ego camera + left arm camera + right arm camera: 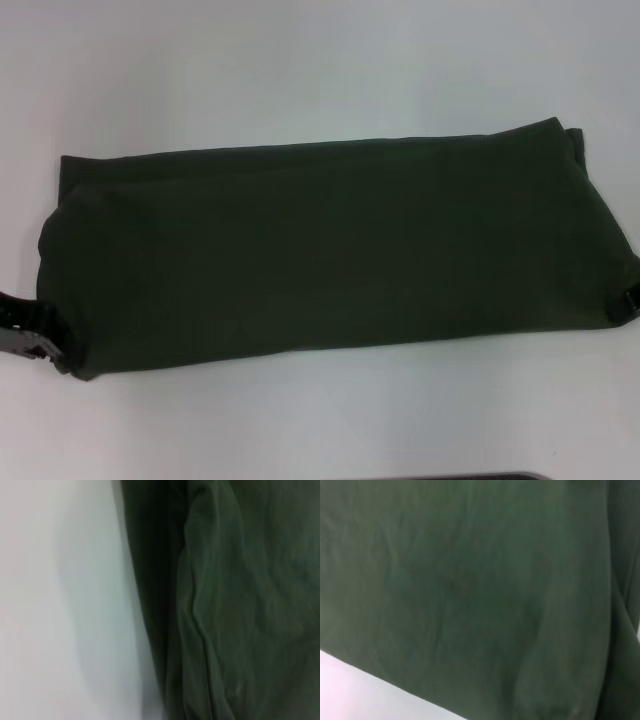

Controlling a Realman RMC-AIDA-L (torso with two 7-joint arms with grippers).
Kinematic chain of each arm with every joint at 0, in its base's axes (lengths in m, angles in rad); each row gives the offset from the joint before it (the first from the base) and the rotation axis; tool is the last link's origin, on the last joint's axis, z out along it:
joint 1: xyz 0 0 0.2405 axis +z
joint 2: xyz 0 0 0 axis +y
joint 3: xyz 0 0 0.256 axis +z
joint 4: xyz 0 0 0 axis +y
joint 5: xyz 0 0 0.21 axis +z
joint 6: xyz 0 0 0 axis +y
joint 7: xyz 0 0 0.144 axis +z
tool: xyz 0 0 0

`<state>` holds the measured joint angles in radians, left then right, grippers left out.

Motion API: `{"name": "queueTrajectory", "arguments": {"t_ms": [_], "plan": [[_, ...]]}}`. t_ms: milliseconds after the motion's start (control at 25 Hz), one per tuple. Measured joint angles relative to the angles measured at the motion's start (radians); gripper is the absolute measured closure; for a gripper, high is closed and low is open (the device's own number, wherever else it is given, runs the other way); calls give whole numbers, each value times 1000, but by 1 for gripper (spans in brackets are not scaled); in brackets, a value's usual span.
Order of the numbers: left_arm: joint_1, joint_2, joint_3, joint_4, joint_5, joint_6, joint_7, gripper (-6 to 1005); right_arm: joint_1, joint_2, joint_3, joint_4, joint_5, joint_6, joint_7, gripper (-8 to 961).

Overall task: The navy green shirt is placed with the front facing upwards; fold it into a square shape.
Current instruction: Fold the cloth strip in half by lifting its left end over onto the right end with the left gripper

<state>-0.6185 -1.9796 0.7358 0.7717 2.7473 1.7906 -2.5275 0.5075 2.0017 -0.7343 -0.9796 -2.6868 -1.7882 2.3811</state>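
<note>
The upper layer bunches (68, 208) along the end of the shirt, so my left gripper should move away from the shirt's near corner and over to the shirt's bunched edge (47, 238) before the next fold.
The navy green shirt (330, 250) lies folded lengthwise into a long dark band across the white table (300, 70), plain cloth facing up and no lettering showing. My left gripper (40, 342) is at the band's near left corner, touching the cloth edge. Only a small black part of my right gripper (630, 302) shows, against the band's right end. The left wrist view shows the shirt (240, 605) with a folded edge running beside bare table (55, 605). Shirt fabric (470, 580) fills nearly all of the right wrist view, with a strip of table (350, 690) at one corner.
White table surface surrounds the shirt on the far and near sides. A dark edge (460, 477) shows at the bottom of the head view.
</note>
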Motion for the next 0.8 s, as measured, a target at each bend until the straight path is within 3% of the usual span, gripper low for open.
{"name": "queueTrajectory", "arguments": {"t_ms": [120,520,640,720,800], "plan": [[0,0,-5,-5,0,6,-7,980,3,1,0,1,2,0,2,930],[47,-3,-24,101,0,8,-36,784,5,-12,60,6,3,-8,15,927],[52,-1,-27,131,0,14,-38,725,-2,-20,67,4,1,-14,15,817],[52,4,-27,147,2,23,-40,629,-6,-31,83,-2,0,-21,15,743],[53,7,-28,168,4,34,-44,532,-7,-51,108,-6,0,-30,15,586]]}}
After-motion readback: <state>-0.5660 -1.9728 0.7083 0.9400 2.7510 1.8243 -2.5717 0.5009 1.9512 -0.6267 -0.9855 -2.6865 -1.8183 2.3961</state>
